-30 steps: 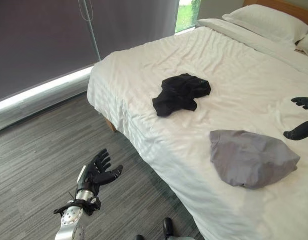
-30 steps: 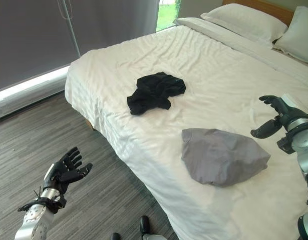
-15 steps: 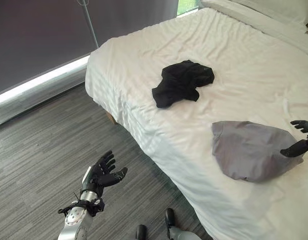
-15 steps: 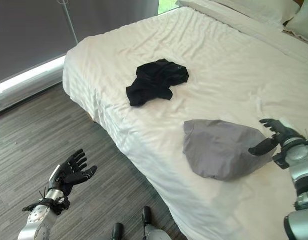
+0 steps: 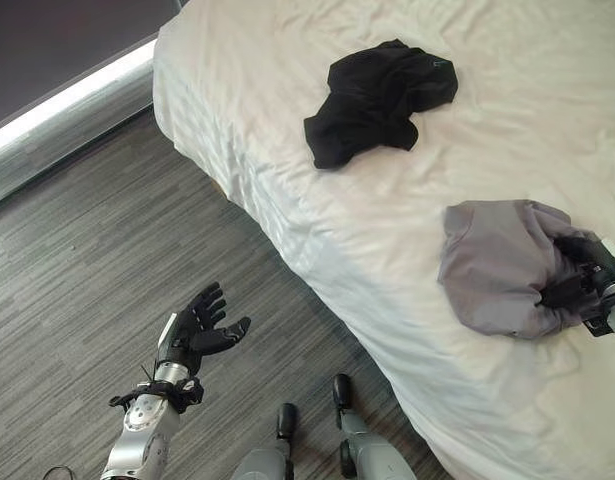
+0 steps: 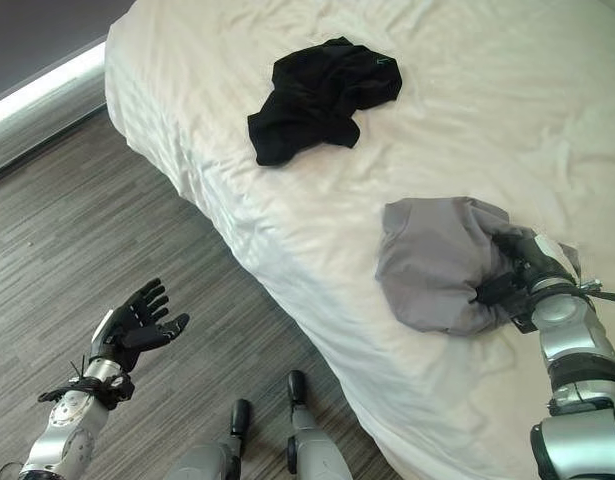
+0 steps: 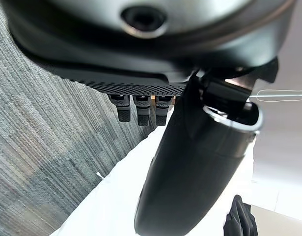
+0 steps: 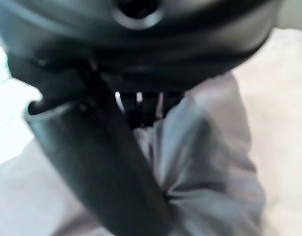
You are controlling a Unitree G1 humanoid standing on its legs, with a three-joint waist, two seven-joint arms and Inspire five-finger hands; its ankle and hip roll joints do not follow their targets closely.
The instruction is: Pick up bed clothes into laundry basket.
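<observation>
The black garment (image 5: 384, 100) is lying crumpled in loose folds (image 5: 370, 102). It will sag into a long, limp drape when I carry it to the laundry basket.
A grey garment (image 6: 432, 262) lies bunched near the bed's side edge. My right hand (image 6: 515, 272) rests on its right side with fingers curled into the cloth, which puckers around them; the right wrist view shows the grey garment (image 8: 209, 162) creased against my thumb (image 8: 101, 167). Farther up the white bed (image 5: 287, 150) lies a crumpled black garment (image 5: 377, 98), apart from both hands. My left hand (image 5: 198, 327) hangs over the floor beside the bed, fingers spread and holding nothing.
Grey wood-pattern floor (image 5: 77, 260) runs along the bed's left side. A bright strip at the window's base (image 5: 57, 105) crosses the upper left corner. The sheet drops steeply at the bed's near edge (image 6: 287, 270).
The camera has tilted down. My right hand dropped from above the sheet onto the grey garment and curled its fingers into it, bunching the cloth. My left hand lowered a little, its fingers still spread.
</observation>
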